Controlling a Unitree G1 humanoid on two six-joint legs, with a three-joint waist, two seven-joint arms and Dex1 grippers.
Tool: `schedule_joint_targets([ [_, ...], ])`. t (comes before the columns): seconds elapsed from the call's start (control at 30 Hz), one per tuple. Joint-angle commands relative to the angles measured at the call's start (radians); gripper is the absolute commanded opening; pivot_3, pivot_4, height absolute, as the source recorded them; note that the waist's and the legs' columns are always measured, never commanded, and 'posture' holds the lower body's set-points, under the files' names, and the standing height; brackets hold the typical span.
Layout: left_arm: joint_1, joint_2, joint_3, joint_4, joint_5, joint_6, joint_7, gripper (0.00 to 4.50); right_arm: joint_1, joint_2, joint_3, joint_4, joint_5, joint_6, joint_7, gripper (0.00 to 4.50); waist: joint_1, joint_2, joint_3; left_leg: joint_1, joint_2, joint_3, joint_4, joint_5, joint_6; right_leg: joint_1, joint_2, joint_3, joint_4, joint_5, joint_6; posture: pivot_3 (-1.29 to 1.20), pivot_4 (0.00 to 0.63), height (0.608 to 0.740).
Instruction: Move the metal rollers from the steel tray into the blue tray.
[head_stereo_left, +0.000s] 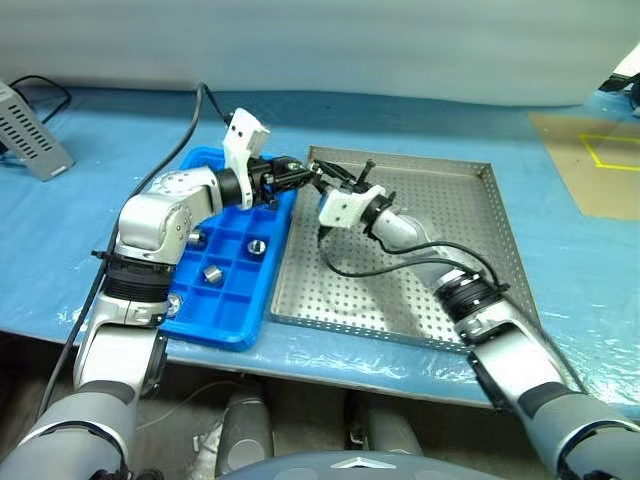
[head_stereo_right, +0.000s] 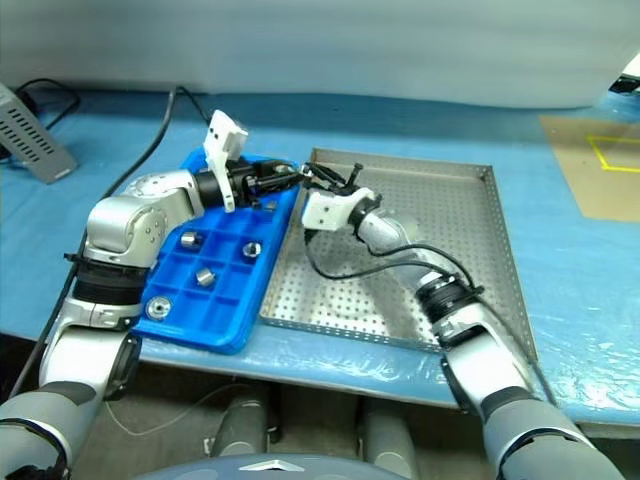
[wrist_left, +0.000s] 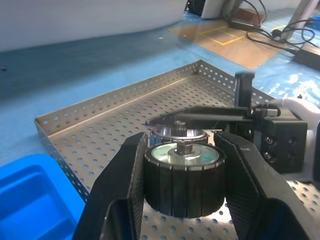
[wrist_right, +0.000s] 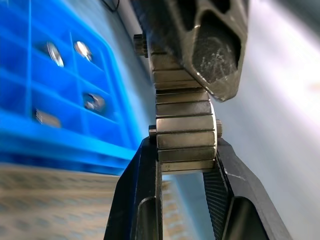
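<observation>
My left gripper is crowding my right gripper's roller with its own roller at the trays' border, so my right gripper should swing out of the way and go to the blue tray's near end.
My left gripper and right gripper meet tip to tip above the border between the blue tray and the steel tray. Each is shut on its own ridged metal roller. In the left wrist view my left fingers press its round sides. In the right wrist view my right fingers clamp a second roller at its two ends, with a left finger beside it. Several rollers lie in the blue tray's compartments.
The blue tray lies to the left of the steel tray, both near the table's front edge. A grey box sits at the back left, with a black cable running towards the left arm. A tan board with yellow tape lies at the right.
</observation>
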Motion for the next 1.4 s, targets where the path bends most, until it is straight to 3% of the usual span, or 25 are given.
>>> schedule_joint_targets([
  [0.03, 0.006, 0.015, 0.014, 0.013, 0.018, -0.007, -0.009, 2.05, -0.016, 0.019, -0.212, -0.099, 0.267, 0.238, 0.082, 0.73, 0.0, 0.0, 0.0, 0.0, 0.0, 0.0, 0.0, 0.0, 0.0, 0.0, 0.0, 0.0, 0.0, 0.0, 0.0, -0.09, 0.15, 0.74],
  [0.4, -0.01, 0.004, 0.012, 0.054, 0.057, -0.043, -0.023, 2.05, -0.012, 0.022, -0.251, -0.169, 0.314, 0.379, 0.115, 0.73, 0.002, 0.001, 0.0, 0.001, 0.0, 0.0, 0.001, 0.0, -0.001, 0.002, 0.0, -0.001, 0.0, -0.001, -0.003, -0.1, 0.15, 0.74],
  [0.53, -0.002, 0.011, 0.015, 0.04, 0.067, -0.049, -0.03, 2.05, -0.008, 0.068, -0.317, -0.225, 0.45, 0.533, 0.152, 0.73, 0.003, 0.001, 0.001, 0.001, 0.0, 0.0, 0.0, 0.0, 0.0, 0.002, 0.0, -0.001, -0.001, -0.002, -0.003, -0.1, 0.15, 0.74],
  [0.7, -0.005, 0.044, 0.051, 0.032, 0.076, -0.059, -0.012, 2.05, 0.059, 0.048, -0.32, -0.406, 0.645, 0.753, 0.33, 0.73, 0.008, 0.001, 0.001, 0.001, 0.0, 0.0, -0.001, 0.0, 0.0, 0.002, -0.001, -0.001, -0.001, -0.002, -0.003, -0.09, 0.15, 0.74],
  [0.87, 0.16, 0.18, 0.09, -0.22, 0.027, -0.026, -0.087, 2.05, 0.146, -0.071, -0.266, -0.555, 0.736, 0.863, 0.515, 0.73, 0.005, 0.001, 0.001, 0.001, 0.0, 0.0, -0.003, 0.0, 0.0, 0.002, -0.001, -0.002, -0.003, -0.002, -0.003, -0.08, 0.15, 0.74],
  [0.97, 0.268, 0.263, 0.136, -0.322, 0.007, -0.006, -0.106, 2.05, 0.154, -0.089, -0.225, -0.579, 0.768, 0.897, 0.58, 0.73, 0.005, 0.001, 0.001, 0.002, 0.001, 0.0, -0.004, 0.0, -0.001, 0.002, 0.0, -0.002, -0.004, -0.002, -0.003, -0.05, 0.15, 0.74],
  [1.07, 0.301, 0.292, 0.159, -0.317, 0.014, -0.013, -0.094, 2.05, 0.123, -0.038, -0.215, -0.562, 0.804, 0.99, 0.546, 0.73, 0.01, 0.002, 0.001, 0.003, 0.002, 0.0, -0.006, 0.002, -0.003, 0.002, 0.0, -0.003, -0.002, -0.003, -0.004, -0.02, 0.15, 0.74],
  [1.2, 0.307, 0.29, 0.17, -0.302, 0.025, -0.026, -0.068, 2.05, 0.044, 0.097, -0.191, -0.466, 0.769, 1.179, 0.356, 0.73, 0.013, 0.002, 0.001, 0.006, 0.001, 0.0, -0.005, 0.003, -0.006, 0.002, -0.001, -0.002, 0.001, -0.001, -0.006, 0.02, 0.15, 0.74],
  [1.4, 0.297, 0.255, 0.167, -0.205, 0.101, -0.097, 0.031, 2.05, -0.014, 0.18, -0.118, -0.345, 0.692, 1.162, 0.29, 0.73, 0.042, 0.002, 0.001, 0.006, 0.001, 0.0, -0.007, 0.007, -0.011, 0.002, -0.001, -0.002, 0.0, -0.001, -0.005, 0.05, 0.15, 0.74],
])
